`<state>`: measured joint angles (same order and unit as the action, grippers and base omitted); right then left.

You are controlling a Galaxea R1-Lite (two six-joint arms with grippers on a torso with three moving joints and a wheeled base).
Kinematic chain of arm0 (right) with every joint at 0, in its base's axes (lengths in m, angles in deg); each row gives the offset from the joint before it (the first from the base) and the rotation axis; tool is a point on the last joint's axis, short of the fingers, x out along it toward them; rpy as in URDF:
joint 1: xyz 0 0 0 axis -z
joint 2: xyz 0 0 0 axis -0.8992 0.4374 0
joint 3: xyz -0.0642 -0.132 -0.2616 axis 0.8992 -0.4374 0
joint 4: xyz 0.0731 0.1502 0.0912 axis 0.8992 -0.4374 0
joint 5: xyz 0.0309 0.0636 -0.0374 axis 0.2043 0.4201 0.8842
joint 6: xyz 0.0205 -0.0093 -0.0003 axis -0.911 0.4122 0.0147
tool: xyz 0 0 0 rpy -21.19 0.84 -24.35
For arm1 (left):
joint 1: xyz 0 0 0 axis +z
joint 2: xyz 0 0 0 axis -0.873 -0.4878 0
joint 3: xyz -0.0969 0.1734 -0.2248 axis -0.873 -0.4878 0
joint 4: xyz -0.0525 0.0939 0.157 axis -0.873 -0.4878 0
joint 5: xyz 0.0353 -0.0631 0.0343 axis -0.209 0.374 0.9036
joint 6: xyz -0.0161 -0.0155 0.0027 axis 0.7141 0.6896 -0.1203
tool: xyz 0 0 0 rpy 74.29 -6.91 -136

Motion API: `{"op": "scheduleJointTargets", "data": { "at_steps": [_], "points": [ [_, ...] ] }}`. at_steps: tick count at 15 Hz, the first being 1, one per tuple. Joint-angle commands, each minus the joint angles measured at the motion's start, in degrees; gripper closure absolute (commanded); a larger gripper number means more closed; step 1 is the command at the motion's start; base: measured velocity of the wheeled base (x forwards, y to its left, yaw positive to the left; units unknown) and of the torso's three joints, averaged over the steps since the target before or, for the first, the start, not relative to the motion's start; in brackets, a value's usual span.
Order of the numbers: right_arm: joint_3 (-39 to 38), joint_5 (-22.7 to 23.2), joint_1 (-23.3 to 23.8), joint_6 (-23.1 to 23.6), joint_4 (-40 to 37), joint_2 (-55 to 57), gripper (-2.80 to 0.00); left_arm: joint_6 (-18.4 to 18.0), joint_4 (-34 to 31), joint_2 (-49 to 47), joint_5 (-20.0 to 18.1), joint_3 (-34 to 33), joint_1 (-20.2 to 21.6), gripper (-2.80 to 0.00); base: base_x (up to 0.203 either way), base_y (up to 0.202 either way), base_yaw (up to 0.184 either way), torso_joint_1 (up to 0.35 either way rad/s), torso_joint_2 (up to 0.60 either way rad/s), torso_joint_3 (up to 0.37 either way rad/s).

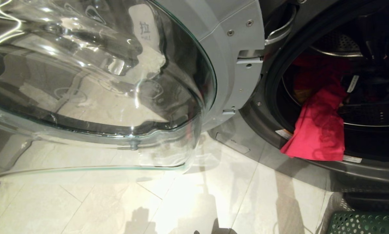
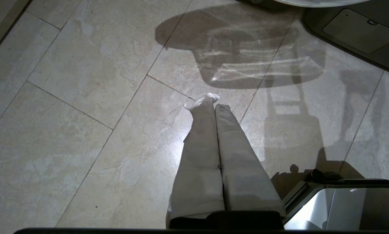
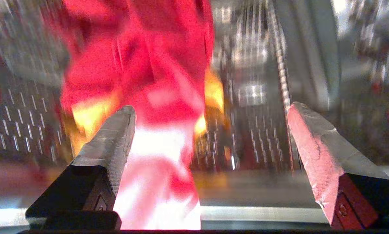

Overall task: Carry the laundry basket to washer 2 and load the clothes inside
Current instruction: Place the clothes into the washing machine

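Observation:
The red garment's end [image 1: 317,149] hangs loose over the drum's lower rim, so my right gripper should keep going toward the part of the garment [image 1: 313,126] above that rim and close there.
The washer's round opening [image 1: 269,84] is at the right of the head view, and a red garment [image 1: 318,130] hangs out over its lower rim. A corner of the green laundry basket [image 1: 363,222] shows on the floor below the washer. In the right wrist view my right gripper [image 3: 211,107] is open wide inside the perforated steel drum [image 3: 256,130]. The red garment [image 3: 142,65] lies loose close beside one finger, not pinched. My left gripper [image 2: 215,102] is shut on nothing and hangs parked over the floor tiles.
The washer's glass door [image 1: 100,81] stands swung open and fills the left of the head view. Pale floor tiles [image 1: 181,201] lie below it. A piece of orange cloth [image 3: 214,91] shows in the drum behind the red garment.

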<state>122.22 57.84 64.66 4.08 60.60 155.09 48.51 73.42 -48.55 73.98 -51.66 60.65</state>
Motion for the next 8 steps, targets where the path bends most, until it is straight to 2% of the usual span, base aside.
{"op": "scheduleJointTargets", "data": {
  "at_steps": [1,3,5,8],
  "points": [
    [-2.2,0.9,-0.2,-0.8,-5.0,-3.7,-2.8,0.0,0.0,0.0,0.1,0.0,0.1,0.0,0.0,0.0,0.0,0.0,0.0,0.0],
    [-5.3,3.9,-0.6,-0.9,-10.8,-6.0,-2.8,0.0,0.0,0.0,0.0,0.0,0.0,0.0,0.0,0.0,0.0,0.0,0.0,0.0],
    [-6.1,4.6,-0.8,-2.4,-18.0,-7.0,-2.8,0.0,0.0,0.0,0.0,0.0,0.0,0.0,0.0,0.0,0.0,0.0,0.0,0.0],
    [-6.0,6.1,-2.1,-10.5,-26.2,-8.1,-2.8,0.0,0.0,0.0,0.0,0.0,0.1,0.0,0.0,0.0,0.0,0.0,0.0,0.0]
  ]
}}
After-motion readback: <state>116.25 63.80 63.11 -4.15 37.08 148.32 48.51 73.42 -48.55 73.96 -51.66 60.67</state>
